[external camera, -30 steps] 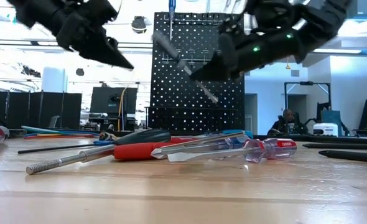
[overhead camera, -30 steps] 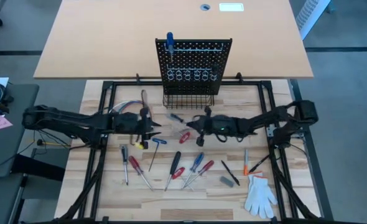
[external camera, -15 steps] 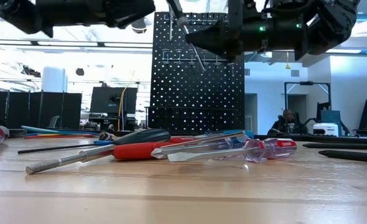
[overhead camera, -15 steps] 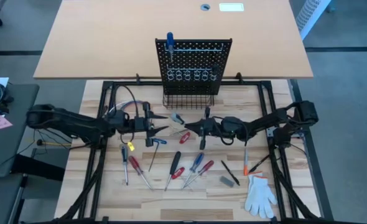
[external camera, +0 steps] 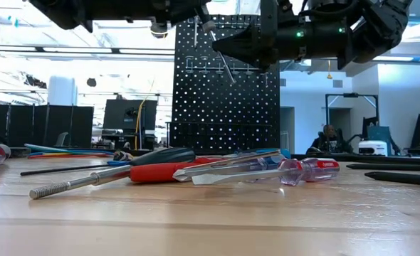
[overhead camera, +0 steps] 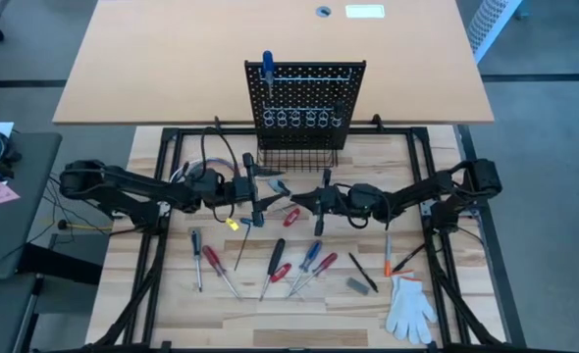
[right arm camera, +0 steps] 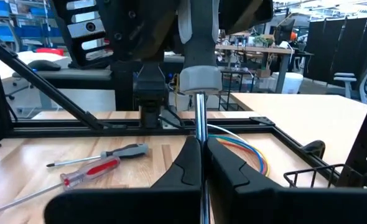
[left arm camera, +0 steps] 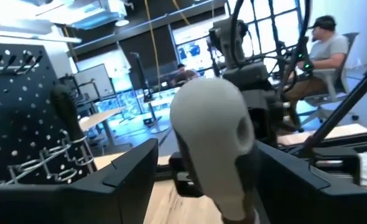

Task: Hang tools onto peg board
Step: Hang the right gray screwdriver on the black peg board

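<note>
The screwdriver (overhead camera: 281, 189) will hang by its handle when I lower it into a silver ring, because its grey handle (overhead camera: 277, 184) is wider than its thin stem.
A screwdriver with a grey handle (left arm camera: 208, 130) and a thin metal shaft (external camera: 224, 62) hangs in the air in front of the peg board (overhead camera: 304, 98). My right gripper (overhead camera: 297, 200) is shut on its shaft. My left gripper (overhead camera: 262, 188) is open and level, and its two fingers stand on either side of the handle's end. Whether they touch it I cannot tell. A blue-handled screwdriver (overhead camera: 267, 67) hangs at the board's top left. Several other tools (overhead camera: 270, 260) lie flat on the table. My right gripper pinches the screwdriver's bare shaft (right arm camera: 199, 134) between its two fingers, a little below the handle. The fingers come level from the table's right and lie across the shaft. The screwdriver is lifted clear and tilted steeply, with its handle up toward the left gripper and its tip (external camera: 231, 80) down.
A black wire basket (overhead camera: 294, 157) sits at the board's foot, below a row of silver rings (overhead camera: 307, 120). A loop of coloured wires (right arm camera: 246, 146) lies at the far left and a white glove (overhead camera: 409, 306) at the near right. A black frame (overhead camera: 172, 137) borders the table.
My left gripper has risen and gone toward the table's right, tipping from pointing down to level. It has opened and come around the screwdriver's handle. My right gripper has tipped up to level, so the held screwdriver has swung from a shallow slant to a steeper one, higher up.
</note>
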Robot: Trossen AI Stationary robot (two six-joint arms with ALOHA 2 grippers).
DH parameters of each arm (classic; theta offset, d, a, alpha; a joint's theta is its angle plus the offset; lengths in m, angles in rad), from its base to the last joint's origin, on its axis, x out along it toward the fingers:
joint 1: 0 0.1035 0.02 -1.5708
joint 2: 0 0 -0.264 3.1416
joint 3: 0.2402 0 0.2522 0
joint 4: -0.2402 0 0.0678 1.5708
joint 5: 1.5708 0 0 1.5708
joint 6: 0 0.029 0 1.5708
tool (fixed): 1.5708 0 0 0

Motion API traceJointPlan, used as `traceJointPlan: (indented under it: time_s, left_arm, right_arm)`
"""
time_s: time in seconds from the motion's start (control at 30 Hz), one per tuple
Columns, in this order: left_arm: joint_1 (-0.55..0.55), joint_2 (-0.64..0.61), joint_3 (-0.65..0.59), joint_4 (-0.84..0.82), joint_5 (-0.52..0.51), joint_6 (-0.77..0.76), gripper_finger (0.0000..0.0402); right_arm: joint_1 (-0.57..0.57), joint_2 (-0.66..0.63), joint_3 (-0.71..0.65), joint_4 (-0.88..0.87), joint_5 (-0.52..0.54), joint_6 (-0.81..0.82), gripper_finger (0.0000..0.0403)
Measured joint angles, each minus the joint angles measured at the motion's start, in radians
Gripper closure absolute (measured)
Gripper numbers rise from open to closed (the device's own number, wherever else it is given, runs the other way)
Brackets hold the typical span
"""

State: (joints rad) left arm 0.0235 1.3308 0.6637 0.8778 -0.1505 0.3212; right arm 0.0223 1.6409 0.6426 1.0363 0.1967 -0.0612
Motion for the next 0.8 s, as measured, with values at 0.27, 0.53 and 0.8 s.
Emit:
traceJointPlan:
  time_s: [0.27, 0.53, 0.8]
  left_arm:
    - [-0.001, -0.054, 0.004, -0.093, 0.002, -0.032, 0.0228]
    - [-0.002, -0.099, 0.003, -0.145, 0.019, -0.008, 0.0278]
    - [-0.002, -0.183, 0.241, -0.642, -0.121, 0.145, 0.0278]
  right_arm:
    - [0.000, 0.000, 0.000, -0.004, 0.003, -0.003, 0.0395]
    - [-0.003, -0.001, 0.000, 0.000, 0.003, 0.000, 0.0393]
    - [-0.004, -0.006, 0.003, -0.053, 0.158, 0.016, 0.0341]
